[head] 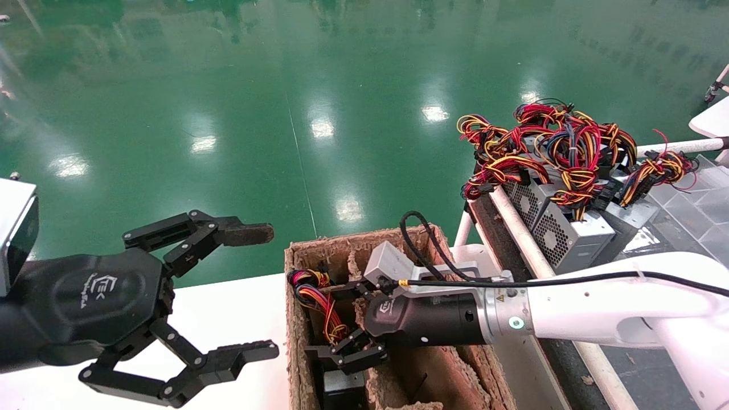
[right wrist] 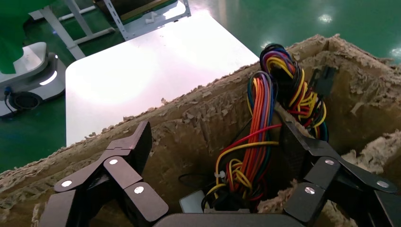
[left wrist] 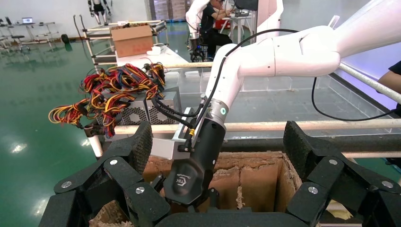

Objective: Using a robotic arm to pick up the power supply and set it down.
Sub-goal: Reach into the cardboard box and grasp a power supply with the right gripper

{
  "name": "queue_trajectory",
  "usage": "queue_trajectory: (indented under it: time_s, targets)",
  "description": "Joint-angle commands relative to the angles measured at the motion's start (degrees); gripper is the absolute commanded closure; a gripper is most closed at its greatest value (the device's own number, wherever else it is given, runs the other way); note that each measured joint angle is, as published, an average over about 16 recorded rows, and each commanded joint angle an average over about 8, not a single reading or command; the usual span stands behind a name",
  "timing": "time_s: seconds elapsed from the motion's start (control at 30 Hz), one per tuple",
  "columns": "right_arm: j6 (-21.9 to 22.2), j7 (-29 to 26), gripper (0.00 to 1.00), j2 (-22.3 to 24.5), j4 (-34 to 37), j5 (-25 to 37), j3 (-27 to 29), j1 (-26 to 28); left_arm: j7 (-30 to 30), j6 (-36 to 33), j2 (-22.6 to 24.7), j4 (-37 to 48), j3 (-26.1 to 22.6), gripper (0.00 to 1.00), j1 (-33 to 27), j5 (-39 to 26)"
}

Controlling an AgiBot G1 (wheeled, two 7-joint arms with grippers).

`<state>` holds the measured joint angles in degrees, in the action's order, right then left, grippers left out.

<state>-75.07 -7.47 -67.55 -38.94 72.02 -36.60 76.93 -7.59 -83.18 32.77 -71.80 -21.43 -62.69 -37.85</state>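
Note:
The far bundle (head: pixel 311 277) should stay behind when I lift the wires between my fingers, because a cardboard edge (right wrist: pixel 292 119) separates the bundle from those wires.
My right gripper (head: pixel 343 323) on the white robotic arm (head: pixel 598 310) reaches down into a torn cardboard box (head: pixel 295 347). Its fingers stand open inside the left compartment. The power supply (head: pixel 342 392) lies deep in that compartment, a silver-grey box mostly hidden by the gripper. Its bundle of red, yellow and black wires (head: pixel 316 300) rises along the box wall. In the right wrist view the wires (right wrist: pixel 257 151) run between the open fingers of the right gripper (right wrist: pixel 215 142), close to one finger (right wrist: pixel 291 146). My left gripper (head: pixel 256 291) hangs open over the white table, left of the box.
Several silver-grey supplies with fan grilles (head: pixel 561 230) and tangled wires (head: pixel 561 145) sit on a rack with white rails (head: pixel 515 225) at the right. The white table (head: pixel 228 310) carries the box. Green floor lies beyond. A cardboard divider (head: pixel 393 387) splits the box.

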Motion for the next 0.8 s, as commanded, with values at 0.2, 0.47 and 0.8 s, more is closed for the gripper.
queue_trajectory:
  time_s: [0.2, 0.47, 0.8]
  targets:
    - [-0.1, 3.5, 1.00, -1.6, 4.2, 0.1, 0.0, 0.9, 0.0, 0.0, 0.0, 0.0, 0.0, 0.00, 0.0, 0.0]
    - [1.1, 6.2, 1.00, -3.2, 8.1, -0.1, 0.4, 1.5, 0.0, 0.0, 0.0, 0.0, 0.0, 0.00, 0.0, 0.0]
    - [1.5, 9.4, 1.00, -4.4, 11.5, -0.9, 1.1, 1.7, 0.0, 0.0, 0.0, 0.0, 0.0, 0.00, 0.0, 0.0]
